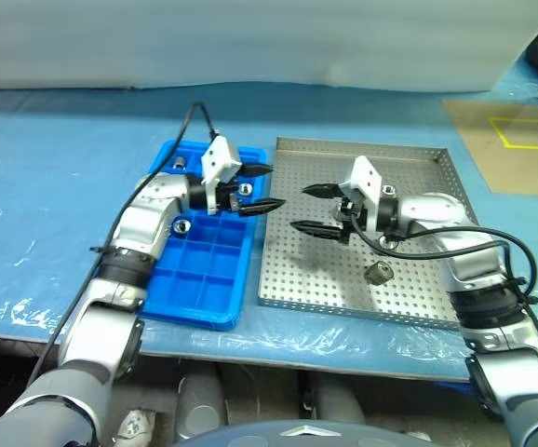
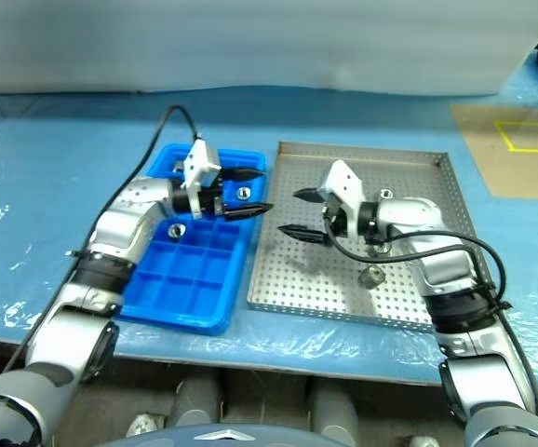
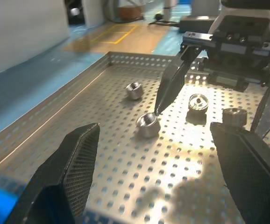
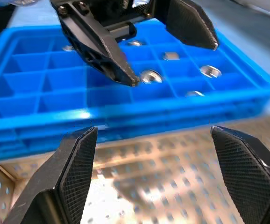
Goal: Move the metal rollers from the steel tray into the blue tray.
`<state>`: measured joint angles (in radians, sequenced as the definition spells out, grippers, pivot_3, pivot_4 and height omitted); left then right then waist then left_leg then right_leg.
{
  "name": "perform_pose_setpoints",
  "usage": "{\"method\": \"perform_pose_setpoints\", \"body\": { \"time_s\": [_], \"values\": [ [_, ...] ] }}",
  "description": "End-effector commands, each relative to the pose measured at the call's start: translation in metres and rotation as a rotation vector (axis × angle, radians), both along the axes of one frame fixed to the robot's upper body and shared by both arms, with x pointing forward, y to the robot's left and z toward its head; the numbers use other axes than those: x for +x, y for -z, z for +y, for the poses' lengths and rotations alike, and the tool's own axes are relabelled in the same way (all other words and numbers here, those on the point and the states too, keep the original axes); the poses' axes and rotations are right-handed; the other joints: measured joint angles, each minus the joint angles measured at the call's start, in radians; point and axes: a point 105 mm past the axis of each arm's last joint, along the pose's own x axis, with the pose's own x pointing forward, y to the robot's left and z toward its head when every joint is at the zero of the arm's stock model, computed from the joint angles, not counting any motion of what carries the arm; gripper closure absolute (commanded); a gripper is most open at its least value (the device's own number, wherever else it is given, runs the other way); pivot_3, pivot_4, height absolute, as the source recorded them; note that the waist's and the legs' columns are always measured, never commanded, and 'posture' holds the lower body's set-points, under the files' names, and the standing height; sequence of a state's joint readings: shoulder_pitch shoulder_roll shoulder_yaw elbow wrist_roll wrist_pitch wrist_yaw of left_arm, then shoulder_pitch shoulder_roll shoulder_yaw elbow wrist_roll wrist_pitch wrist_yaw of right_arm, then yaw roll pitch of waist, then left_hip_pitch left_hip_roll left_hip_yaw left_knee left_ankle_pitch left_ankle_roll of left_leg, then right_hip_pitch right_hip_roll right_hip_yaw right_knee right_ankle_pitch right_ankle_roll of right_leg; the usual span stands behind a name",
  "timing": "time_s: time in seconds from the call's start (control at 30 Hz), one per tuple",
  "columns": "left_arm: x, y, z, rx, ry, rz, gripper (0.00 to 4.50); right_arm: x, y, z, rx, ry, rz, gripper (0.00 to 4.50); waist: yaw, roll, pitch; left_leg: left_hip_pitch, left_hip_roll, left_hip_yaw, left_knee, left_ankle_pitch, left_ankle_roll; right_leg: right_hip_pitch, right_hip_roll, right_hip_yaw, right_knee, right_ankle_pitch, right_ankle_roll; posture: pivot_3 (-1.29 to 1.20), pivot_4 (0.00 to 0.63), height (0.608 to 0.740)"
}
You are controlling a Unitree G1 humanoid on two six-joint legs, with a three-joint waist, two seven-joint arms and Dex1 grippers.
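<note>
My gripper should expect a ridged pin standing inside the dark hollow, because the metal roller's upturned end (image 3: 148, 126) shows a bright rim (image 3: 147, 119) around that hollow.
The steel tray (image 1: 362, 143) lies right of the blue tray (image 1: 208, 279), the two almost touching. One of the metal rollers (image 1: 378, 273) sits near the steel tray's front, and several more (image 3: 148, 125) (image 3: 134, 90) (image 3: 198, 102) lie on its perforated floor in the left wrist view. A few rollers (image 4: 150, 76) (image 4: 210, 71) rest in the blue tray's far compartments. My left gripper (image 1: 275, 186) hovers open and empty over the blue tray's right edge, pointing at the steel tray. Facing it, my right gripper (image 1: 301, 208) hangs open and empty over the steel tray's left part.
The trays sit on a table covered in blue plastic film (image 1: 46, 205). A cardboard sheet with a yellow taped square (image 1: 520, 140) lies at the back right. A black cable (image 1: 195, 116) arcs up from my left wrist. The table's front edge runs just below both trays.
</note>
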<state>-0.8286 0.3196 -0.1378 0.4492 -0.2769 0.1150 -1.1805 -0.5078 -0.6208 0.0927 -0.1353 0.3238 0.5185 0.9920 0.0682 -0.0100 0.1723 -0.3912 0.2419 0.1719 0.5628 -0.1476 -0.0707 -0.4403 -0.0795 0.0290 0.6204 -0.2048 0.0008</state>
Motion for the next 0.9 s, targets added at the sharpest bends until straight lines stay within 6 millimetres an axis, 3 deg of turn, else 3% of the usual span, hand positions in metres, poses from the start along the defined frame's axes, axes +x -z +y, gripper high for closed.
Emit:
{"method": "perform_pose_setpoints", "body": {
  "time_s": [0.03,0.17,0.27,0.37,0.63,0.9],
  "values": [
    [0.003,-0.003,-0.02,0.033,0.091,-0.025,0.5,-0.008,-0.019,-0.02,0.019,0.086,-0.064,0.48,-0.008,0.0,0.0,0.0,0.0,0.0,0.0,0.0,0.0,0.0,0.0,0.001,0.0,0.0,0.0,-0.35,0.15,0.74],
    [0.017,0.02,-0.057,0.126,0.1,-0.015,0.5,-0.028,-0.019,-0.053,0.004,0.246,-0.064,0.48,-0.03,0.0,0.0,0.001,0.0,0.0,0.0,-0.003,0.005,0.003,0.0,0.002,-0.005,0.001,0.001,-0.46,0.15,0.74],
    [0.019,0.029,-0.071,0.154,0.09,-0.02,0.5,-0.039,-0.017,-0.058,0.007,0.294,-0.057,0.48,-0.057,0.001,0.0,0.003,-0.001,0.002,0.001,-0.004,0.008,0.009,0.0,0.003,-0.014,0.003,0.006,-0.52,0.15,0.74],
    [0.033,0.039,-0.084,0.203,-0.058,-0.04,0.5,-0.05,-0.014,-0.061,0.013,0.342,-0.045,0.48,-0.081,0.001,0.0,0.003,-0.002,0.003,0.002,-0.008,0.013,0.009,-0.001,0.004,-0.015,0.004,0.006,-0.56,0.15,0.74],
    [0.045,0.058,-0.091,0.297,-0.227,-0.085,0.5,-0.059,-0.012,-0.062,0.016,0.385,-0.035,0.48,-0.113,0.001,0.0,0.002,-0.002,0.003,0.007,-0.009,0.016,0.01,-0.001,0.004,-0.015,0.004,0.008,-0.6,0.15,0.74],
    [0.053,0.073,-0.085,0.294,-0.37,0.002,0.5,-0.059,-0.01,-0.062,0.013,0.397,-0.034,0.48,-0.118,0.001,0.0,-0.001,-0.002,0.003,0.009,-0.011,0.017,0.01,-0.002,0.004,-0.017,0.004,0.009,-0.61,0.15,0.74]
  ]
}}
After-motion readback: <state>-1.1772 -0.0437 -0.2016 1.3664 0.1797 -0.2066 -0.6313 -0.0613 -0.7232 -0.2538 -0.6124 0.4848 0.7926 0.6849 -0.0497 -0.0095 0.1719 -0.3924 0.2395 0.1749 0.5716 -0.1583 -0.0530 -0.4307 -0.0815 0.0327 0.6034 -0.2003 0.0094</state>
